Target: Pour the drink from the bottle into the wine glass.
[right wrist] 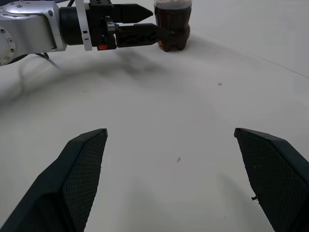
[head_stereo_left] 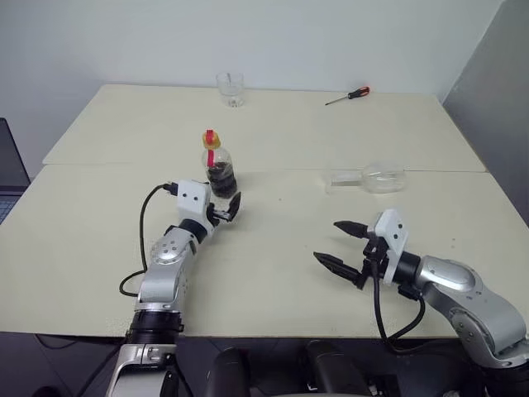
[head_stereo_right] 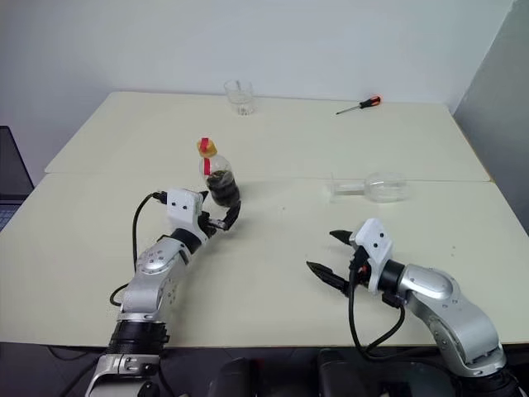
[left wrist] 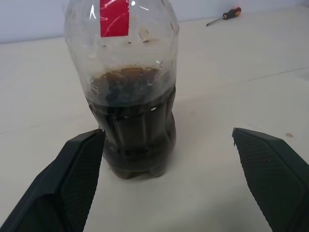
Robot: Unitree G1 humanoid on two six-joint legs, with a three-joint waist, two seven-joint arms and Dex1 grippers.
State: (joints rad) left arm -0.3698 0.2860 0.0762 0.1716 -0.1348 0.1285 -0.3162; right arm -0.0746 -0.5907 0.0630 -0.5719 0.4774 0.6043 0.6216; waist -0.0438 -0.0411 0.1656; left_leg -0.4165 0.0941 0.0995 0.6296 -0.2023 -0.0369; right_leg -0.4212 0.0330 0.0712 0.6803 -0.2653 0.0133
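Observation:
I expect the round yellow cap [head_stereo_left: 211,138] to twist off when my right gripper turns it, because it sits over the bottle's narrow neck [head_stereo_left: 213,148].
The bottle [head_stereo_left: 218,165] stands upright at the table's middle left, yellow cap on, with the dark drink [left wrist: 133,125] filling its lower part. My left gripper [head_stereo_left: 227,210] is open and level, with its fingertips just in front of the bottle's base and gripping nothing. In the left wrist view the bottle stands close ahead, nearer one finger [left wrist: 72,179]. The wine glass [head_stereo_left: 369,179] lies on its side at the right. Nearer than the glass, my right gripper [head_stereo_left: 328,241] hangs open over bare table and points left toward the bottle [right wrist: 174,24].
A short clear tumbler [head_stereo_left: 231,89] stands at the far edge, and a red-handled screwdriver [head_stereo_left: 349,96] lies at the far right. A seam crosses the pale table [head_stereo_left: 99,248] behind the bottle. A dark laptop [head_stereo_left: 10,169] sits at the left edge.

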